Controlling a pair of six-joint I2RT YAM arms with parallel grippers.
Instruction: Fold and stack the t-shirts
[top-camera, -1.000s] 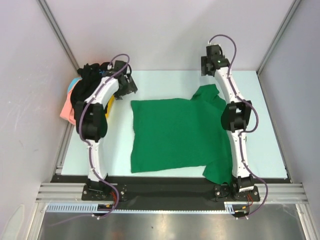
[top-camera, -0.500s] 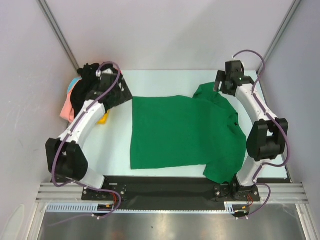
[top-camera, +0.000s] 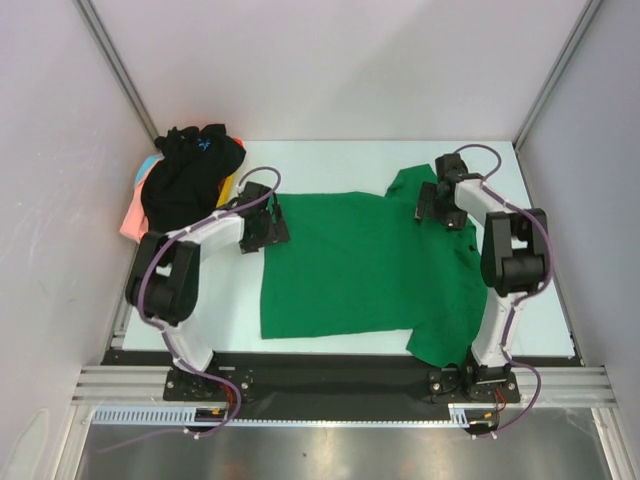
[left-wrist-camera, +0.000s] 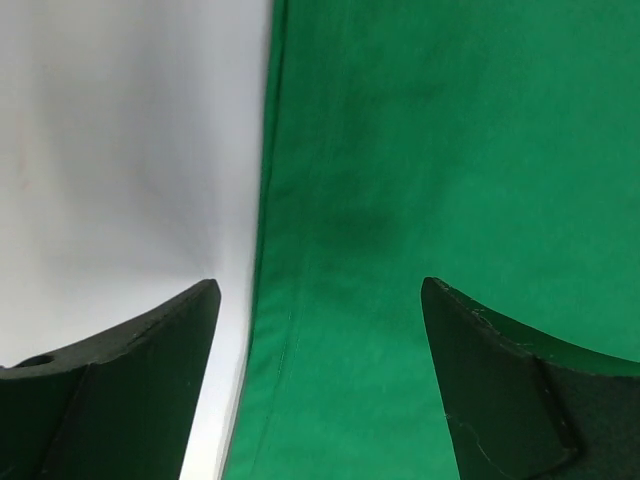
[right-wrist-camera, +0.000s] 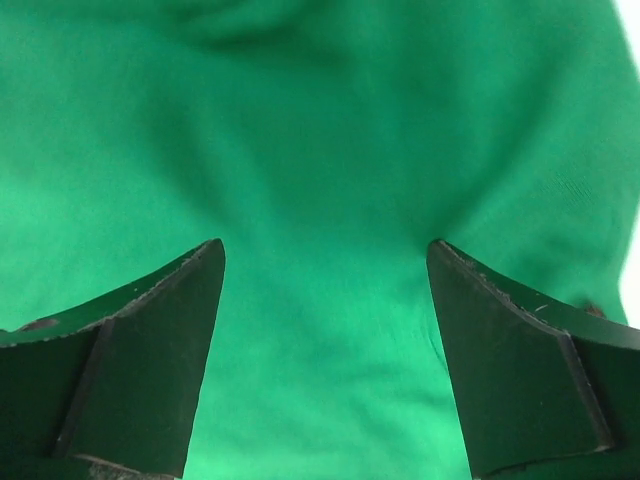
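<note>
The green t-shirt's near sleeve (top-camera: 440, 348) hangs over the table's near edge, so the robot should move the shirt farther in before its left gripper takes the shirt's near corner (top-camera: 268, 332).
A bright green t-shirt (top-camera: 360, 265) lies spread flat in the middle of the table. My left gripper (top-camera: 272, 228) is open, low over the shirt's upper left hem; its wrist view shows the hem edge (left-wrist-camera: 270, 250) between the fingers. My right gripper (top-camera: 432, 208) is open, low over the shirt near the collar, with green cloth (right-wrist-camera: 320, 200) filling its wrist view. A black t-shirt with a small blue mark (top-camera: 190, 172) lies on top of a pile at the far left, with pink, light blue, orange and yellow cloth showing under it.
The pile (top-camera: 135, 215) hangs over the table's left edge against the left wall. Grey walls close in the left, back and right sides. The green shirt's right sleeve (top-camera: 440, 345) reaches the near edge by the right arm's base.
Both arms have swung inward and down. The left gripper moved from the pile to the shirt's upper left hem. The right gripper moved from the far right corner to the collar.
</note>
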